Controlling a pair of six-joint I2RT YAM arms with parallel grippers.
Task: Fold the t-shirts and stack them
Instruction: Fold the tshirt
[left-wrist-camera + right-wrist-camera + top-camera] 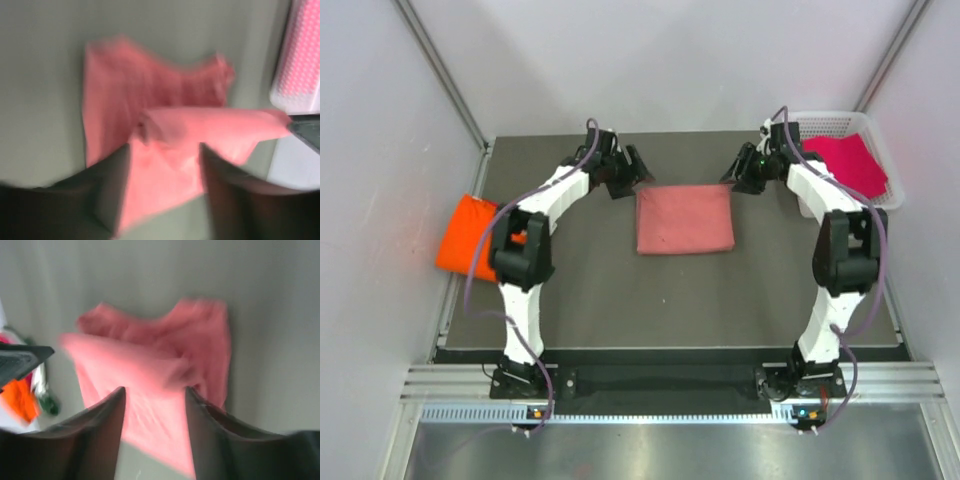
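Observation:
The orange t-shirt's stack [468,238] is a long way from the folded salmon-pink t-shirt, so next my left gripper drags the stack close beside it [595,230] before stacking.
A salmon-pink t-shirt [685,220] lies folded into a rectangle at the middle of the table. My left gripper [628,172] hangs just off its far left corner and my right gripper [744,172] just off its far right corner. In the blurred left wrist view the left gripper [165,150] has its jaws apart, with loose pink cloth [165,125] showing between them. The right gripper [154,390] is likewise open over the pink cloth [150,365]. An orange t-shirt [468,235] lies at the table's left edge. A magenta t-shirt [850,165] sits in the basket.
The white mesh basket [830,122] stands at the back right corner, close behind my right arm; it also shows in the left wrist view as the basket [292,97]. Grey walls close in the table on the left, back and right.

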